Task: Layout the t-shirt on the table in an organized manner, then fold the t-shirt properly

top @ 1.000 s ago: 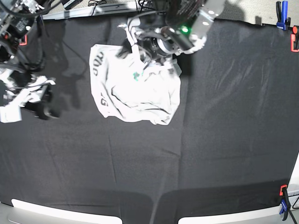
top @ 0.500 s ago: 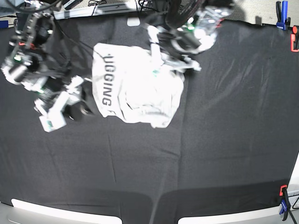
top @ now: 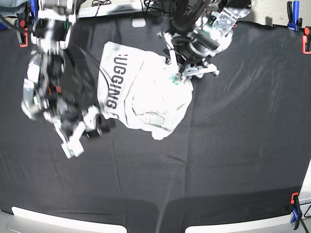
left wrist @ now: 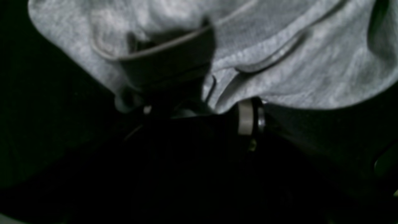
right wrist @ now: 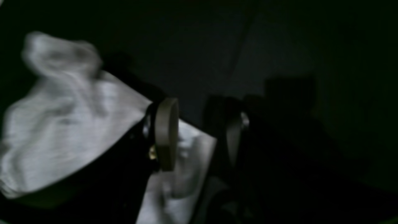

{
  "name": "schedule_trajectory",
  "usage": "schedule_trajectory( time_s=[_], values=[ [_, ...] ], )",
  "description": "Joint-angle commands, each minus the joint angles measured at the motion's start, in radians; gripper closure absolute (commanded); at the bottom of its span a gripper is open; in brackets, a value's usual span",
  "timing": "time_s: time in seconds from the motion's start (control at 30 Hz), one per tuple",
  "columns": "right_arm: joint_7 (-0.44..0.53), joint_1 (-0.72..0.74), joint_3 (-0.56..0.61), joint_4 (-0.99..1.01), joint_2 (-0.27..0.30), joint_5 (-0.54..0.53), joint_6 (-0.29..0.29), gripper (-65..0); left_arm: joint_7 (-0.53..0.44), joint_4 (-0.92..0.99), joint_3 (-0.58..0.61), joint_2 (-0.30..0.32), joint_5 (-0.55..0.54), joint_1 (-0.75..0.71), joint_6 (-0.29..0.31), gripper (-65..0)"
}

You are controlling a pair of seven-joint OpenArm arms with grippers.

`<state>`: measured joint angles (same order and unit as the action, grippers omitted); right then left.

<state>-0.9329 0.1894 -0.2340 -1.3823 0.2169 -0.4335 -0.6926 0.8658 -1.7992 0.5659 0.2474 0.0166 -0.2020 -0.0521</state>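
The t-shirt is lying askew, its lettering running down its side [top: 116, 81], so the robot's right gripper should pull the t-shirt's lettered corner [top: 105, 113] back while the left gripper swings the t-shirt's opposite side forward.
The white t-shirt [top: 146, 92] lies rumpled on the black table [top: 233, 145] at the upper middle, its dark lettering [top: 114, 82] running down the left side. My left gripper [top: 177, 73] sits at the shirt's upper right corner. In the left wrist view this gripper [left wrist: 199, 109] is bunched into the shirt's fabric [left wrist: 279, 40], its fingers apart with the fabric between them. My right gripper [top: 104, 124] is at the shirt's lower left corner. In the right wrist view that gripper [right wrist: 202, 137] stands open, with the shirt's white edge [right wrist: 189, 146] between its fingers [right wrist: 166, 133].
Blue clamps [top: 293, 14] and red clamps [top: 306, 41] grip the cloth at the top right corner, another pair [top: 295, 211] at the bottom right, and a red one [top: 22, 39] at the top left. Cables run behind the table's far edge.
My right arm swung from the left edge down to the shirt's lower left corner. The left arm shifted right with the shirt, which opened out and showed its lettering.
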Motion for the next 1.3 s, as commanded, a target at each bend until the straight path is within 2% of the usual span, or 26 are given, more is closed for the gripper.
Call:
schedule_trajectory(
  time_s=[0.0, 0.07, 0.13, 0.3, 0.43, 0.6, 0.67, 0.8, 0.97, 1.07, 1.27],
  values=[
    [0.016, 0.023, 0.009, 0.025, 0.011, -0.002, -0.006, -24.2, -0.034, -0.014, -0.002, -0.001, 0.005, 0.009, -0.013, -26.7],
    [0.040, 0.024, 0.039, 0.092, 0.013, 0.008, -0.006, -24.2, -0.059, -0.013, -0.002, 0.000, 0.007, 0.009, -0.013, -26.7],
    [0.025, 0.011, 0.070, 0.114, 0.013, 0.013, -0.006, -24.2, -0.058, -0.012, -0.002, 0.000, 0.036, 0.015, -0.013, -26.7],
    [-0.019, -0.045, 0.074, 0.085, 0.027, 0.007, -0.006, -24.2, -0.054, 0.053, -0.002, 0.000, 0.110, 0.079, -0.087, -26.7],
    [-0.064, -0.121, 0.039, 0.020, 0.055, -0.070, -0.006, -24.2, -0.049, 0.160, -0.002, 0.000, 0.091, 0.163, -0.087, -26.7],
    [-0.098, -0.259, 0.008, -0.120, 0.060, -0.180, -0.006, -24.2, -0.049, 0.227, -0.002, 0.000, 0.076, 0.249, -0.087, -26.7],
    [-0.100, -0.312, 0.014, -0.178, 0.049, -0.212, -0.006, -24.2, -0.049, 0.227, -0.002, -0.001, 0.076, 0.278, -0.087, -26.7],
    [-0.100, -0.386, 0.037, -0.241, -0.010, -0.213, -0.006, -24.2, -0.050, 0.227, -0.002, -0.016, 0.064, 0.329, -0.065, -26.7],
    [-0.100, -0.408, 0.040, -0.262, -0.071, -0.202, -0.006, -24.2, -0.045, 0.227, -0.002, -0.030, 0.056, 0.361, -0.049, -26.7],
    [-0.104, -0.408, 0.040, -0.267, -0.079, -0.196, -0.006, -24.2, -0.042, 0.227, -0.002, -0.030, 0.061, 0.367, -0.050, -26.7],
    [-0.127, -0.409, -0.005, -0.301, -0.068, -0.143, -0.006, -24.2, 0.053, 0.217, -0.002, -0.001, 0.069, 0.369, -0.054, -26.7]
  ],
)
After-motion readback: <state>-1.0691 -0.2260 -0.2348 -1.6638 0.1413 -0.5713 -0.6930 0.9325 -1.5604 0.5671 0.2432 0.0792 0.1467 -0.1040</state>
